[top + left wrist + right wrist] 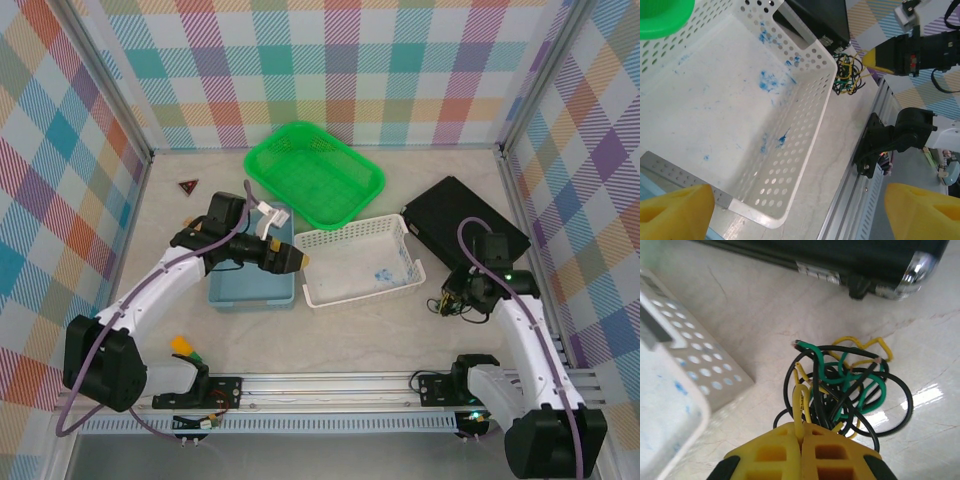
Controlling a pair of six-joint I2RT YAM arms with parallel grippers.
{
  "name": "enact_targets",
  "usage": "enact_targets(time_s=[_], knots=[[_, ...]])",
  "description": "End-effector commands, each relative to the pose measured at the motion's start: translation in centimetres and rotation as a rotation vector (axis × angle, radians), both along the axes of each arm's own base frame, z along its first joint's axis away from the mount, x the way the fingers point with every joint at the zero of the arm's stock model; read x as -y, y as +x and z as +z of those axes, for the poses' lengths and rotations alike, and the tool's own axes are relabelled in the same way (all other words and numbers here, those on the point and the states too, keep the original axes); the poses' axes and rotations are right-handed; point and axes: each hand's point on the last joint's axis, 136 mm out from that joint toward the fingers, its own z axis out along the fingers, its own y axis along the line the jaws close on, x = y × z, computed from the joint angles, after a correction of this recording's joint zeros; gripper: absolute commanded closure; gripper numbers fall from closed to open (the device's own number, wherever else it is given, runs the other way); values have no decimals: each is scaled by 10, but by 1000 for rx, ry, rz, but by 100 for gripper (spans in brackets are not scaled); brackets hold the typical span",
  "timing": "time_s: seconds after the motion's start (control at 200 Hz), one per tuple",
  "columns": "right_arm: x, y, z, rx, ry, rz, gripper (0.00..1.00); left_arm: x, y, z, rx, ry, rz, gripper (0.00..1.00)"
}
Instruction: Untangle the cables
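Observation:
The yellow cable's loop is pinched in my right gripper, clear of the black and green strands of cable, so my left gripper stays open until they hang inside it, then closes.
The cables form a knotted bundle of black, green and yellow strands on the pale tabletop, to the right of the white basket. The bundle also shows in the top view and in the left wrist view. My right gripper is shut on a yellow loop of the bundle, with the loop pinched between its yellow pads. From above, this gripper sits right at the bundle. My left gripper stands open and empty above the near corner of the white basket, and from above it hangs by the blue tray.
A white perforated basket with blue smears sits mid-table. A green basket stands behind it and a blue tray to its left. A black case lies just behind the cables. A metal rail runs along the front edge.

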Motion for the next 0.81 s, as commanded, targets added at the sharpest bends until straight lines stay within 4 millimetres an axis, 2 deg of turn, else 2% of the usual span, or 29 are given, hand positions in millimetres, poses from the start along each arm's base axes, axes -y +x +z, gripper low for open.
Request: enact_targets(time_s=[0.0, 0.1, 0.24, 0.33, 0.455, 0.62, 0.8], knots=[[3, 5, 42, 89, -23, -6, 100, 6, 2, 37, 107, -43, -20, 12], [5, 9, 74, 164, -28, -13, 100, 9, 6, 53, 164, -74, -21, 12], [3, 24, 137, 368, -36, 20, 100, 12, 14, 72, 273, -115, -20, 11], [-12, 40, 184, 529, 1, 105, 100, 15, 25, 85, 352, -152, -7, 8], [-43, 60, 234, 678, 113, 253, 100, 22, 44, 105, 415, -210, 23, 3], [-90, 79, 276, 798, 291, 500, 100, 35, 58, 127, 479, -228, 0, 0], [-127, 81, 308, 881, 452, 759, 100, 38, 61, 137, 511, -219, -21, 0]])
